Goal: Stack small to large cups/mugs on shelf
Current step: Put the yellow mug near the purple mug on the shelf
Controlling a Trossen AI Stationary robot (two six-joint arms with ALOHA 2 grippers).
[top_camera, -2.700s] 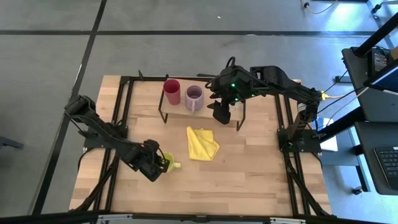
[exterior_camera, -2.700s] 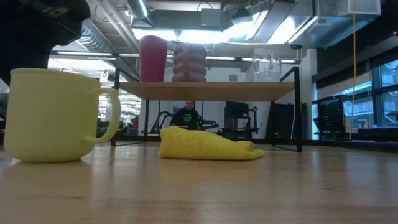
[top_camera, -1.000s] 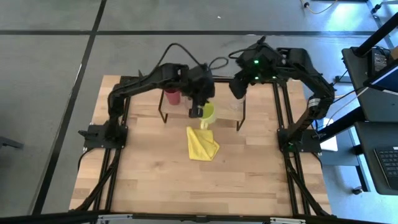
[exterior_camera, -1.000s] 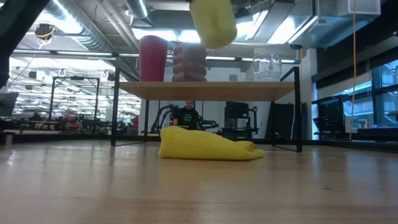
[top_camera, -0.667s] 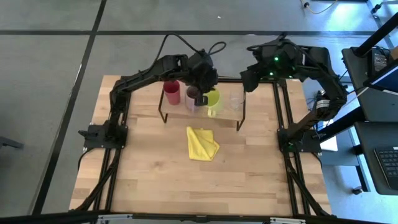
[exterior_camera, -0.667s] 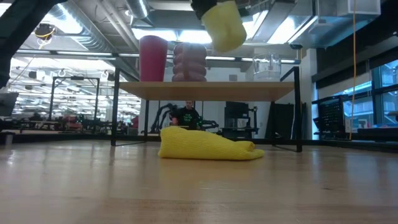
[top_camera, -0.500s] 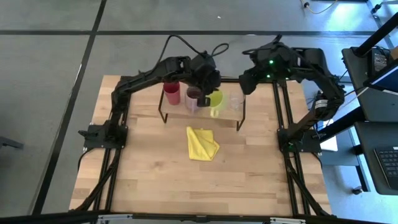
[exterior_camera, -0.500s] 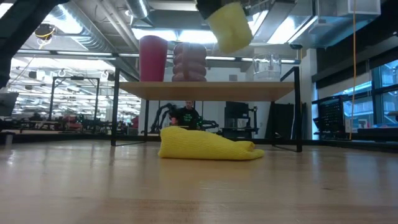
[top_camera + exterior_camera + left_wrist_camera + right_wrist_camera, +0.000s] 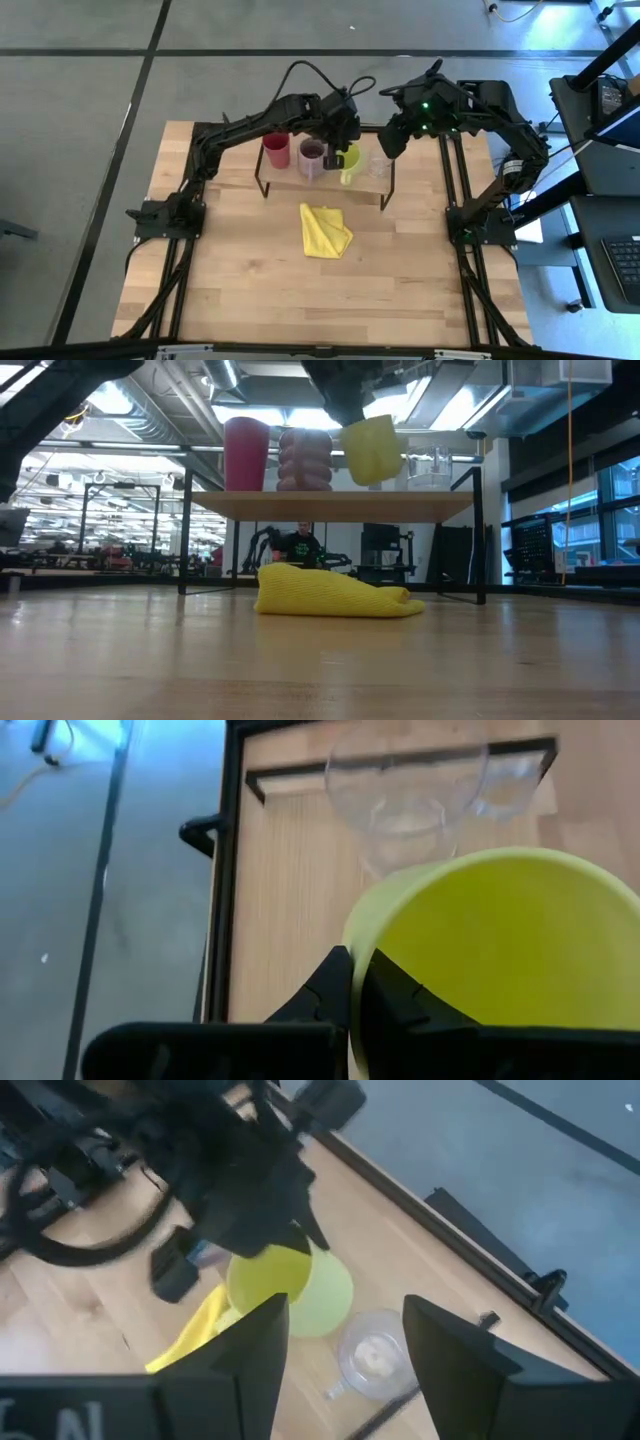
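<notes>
The yellow-green mug (image 9: pixel 349 165) is hanging at a tilt from its rim (image 9: pixel 308 1258), so it will tip upright and come to rest on its base when my right gripper turns it.
My left gripper (image 9: pixel 338 152) carries the yellow-green mug (image 9: pixel 351 160) just above the shelf (image 9: pixel 275 172), between the purple mug (image 9: pixel 312 156) and the clear glass (image 9: pixel 378 165). In the low view the yellow-green mug (image 9: pixel 372 448) hangs tilted over the shelf board (image 9: pixel 330 505). The magenta tumbler (image 9: pixel 246 455), purple mug (image 9: pixel 304 460) and glass (image 9: pixel 428 468) stand on their bases on the board. My right gripper (image 9: pixel 390 140) hovers open above the shelf's right end, beside the glass (image 9: pixel 368 1355). My left gripper pinches the yellow-green mug's rim (image 9: pixel 352 982), one finger (image 9: pixel 392 998) inside the mug and one finger (image 9: pixel 330 992) outside its wall. The fingers come from above, slanting down. The mug (image 9: pixel 372 448) hangs tilted below them, lifted clear of the shelf.
A folded yellow cloth (image 9: pixel 325 229) lies on the tabletop in front of the shelf, also in the low view (image 9: pixel 330 592). Black frame rails (image 9: pixel 190 240) run along the table's left and right sides. Bare tabletop (image 9: pixel 320 290) stretches toward the near edge.
My left gripper has carried the yellow-green mug from the air above the shelf's front edge toward the shelf's far edge and to the right, then down, so the mug now hangs low over the board between purple mug and glass. It has closed on the rim.
</notes>
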